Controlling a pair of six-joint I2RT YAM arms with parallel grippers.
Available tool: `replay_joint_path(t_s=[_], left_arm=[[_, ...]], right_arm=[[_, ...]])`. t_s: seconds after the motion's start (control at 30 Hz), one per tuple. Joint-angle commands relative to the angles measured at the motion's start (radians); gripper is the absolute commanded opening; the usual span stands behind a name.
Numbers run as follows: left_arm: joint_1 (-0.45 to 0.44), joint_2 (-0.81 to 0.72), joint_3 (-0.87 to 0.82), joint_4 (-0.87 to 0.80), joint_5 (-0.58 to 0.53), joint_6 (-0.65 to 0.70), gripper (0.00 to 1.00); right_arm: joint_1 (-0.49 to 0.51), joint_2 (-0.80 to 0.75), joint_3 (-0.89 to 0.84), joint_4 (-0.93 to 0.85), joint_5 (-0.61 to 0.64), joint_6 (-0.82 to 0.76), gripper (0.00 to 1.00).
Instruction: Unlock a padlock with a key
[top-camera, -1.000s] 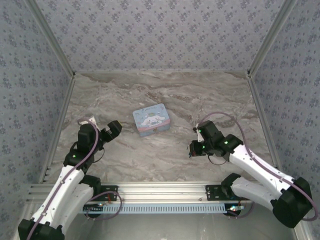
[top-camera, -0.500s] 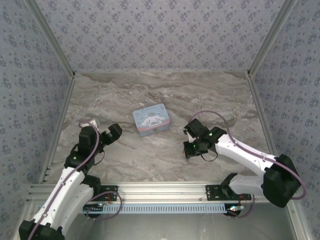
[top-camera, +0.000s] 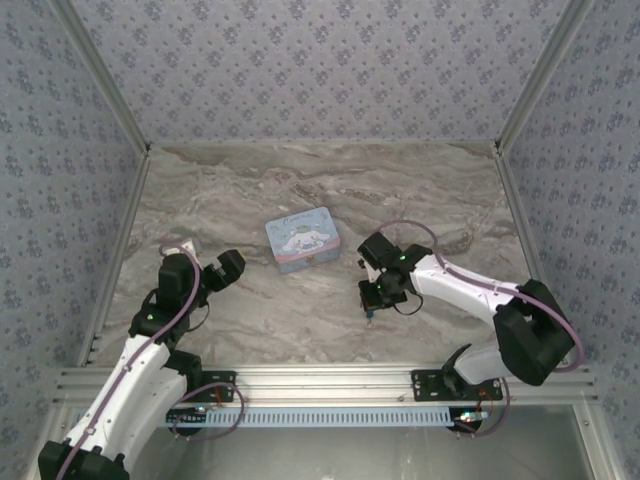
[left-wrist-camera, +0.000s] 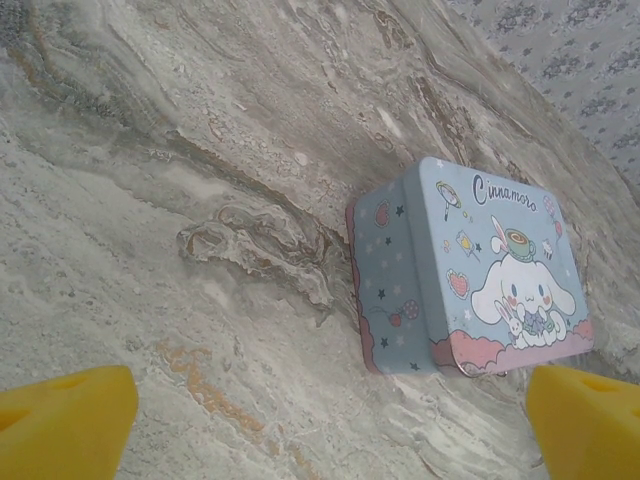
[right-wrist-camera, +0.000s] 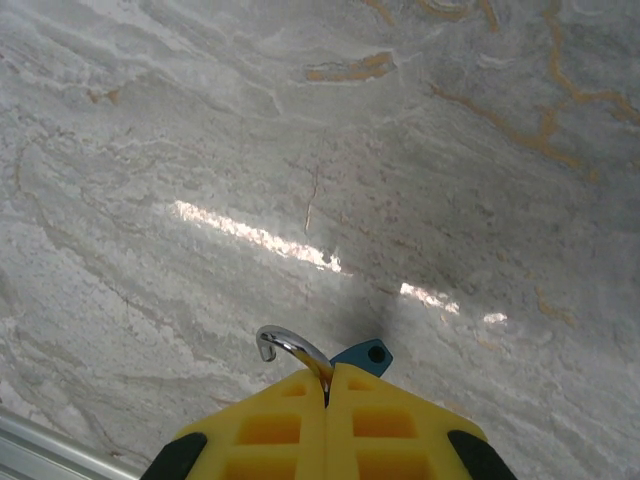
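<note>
My right gripper keeps lowering the padlock, as the shackle's loose end (right-wrist-camera: 265, 351) is clear of the padlock's hole, and lets go of it on the open marble (top-camera: 354, 311).
My right gripper (right-wrist-camera: 328, 385) is shut on the tiny blue-teal padlock (right-wrist-camera: 362, 355). Its curved silvery shackle (right-wrist-camera: 290, 347) and a teal corner with a small hole stick out beyond the yellow fingertips, just above the marble. Whether that teal corner is lock body or key head I cannot tell, and no separate key shows. From above, the right gripper (top-camera: 372, 298) hangs low, right of and nearer than the tin. My left gripper (left-wrist-camera: 330, 440) is open, its yellow fingers (left-wrist-camera: 65, 420) spread wide with nothing between them. From above, the left gripper (top-camera: 230, 264) sits left of the tin.
A pale blue rectangular tin (top-camera: 302, 239) with a cartoon picture lies closed at the table's middle, and the tin (left-wrist-camera: 470, 275) stands just ahead of the left fingers. Patterned walls enclose the marble table (top-camera: 330, 190) on three sides. A metal rail (top-camera: 330, 378) runs along the near edge.
The right arm has swung left toward the table's middle, staying shut on the padlock. The left arm has barely moved.
</note>
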Motion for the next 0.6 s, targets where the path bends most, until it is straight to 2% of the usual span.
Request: replay_joint_path(t_s=[0.0,0.57], left_arm=[[0.006,-0.009,0.004,0.018,0.009,0.029,0.99],[0.006,0.003,0.007,0.022,0.012,0.033,0.99]], right_arm=[[-0.007,0.041,0.037,0.023,-0.027,-0.021,0.0],[-0.014,0.174,0.07,0.127,-0.033,-0.01,0.01]])
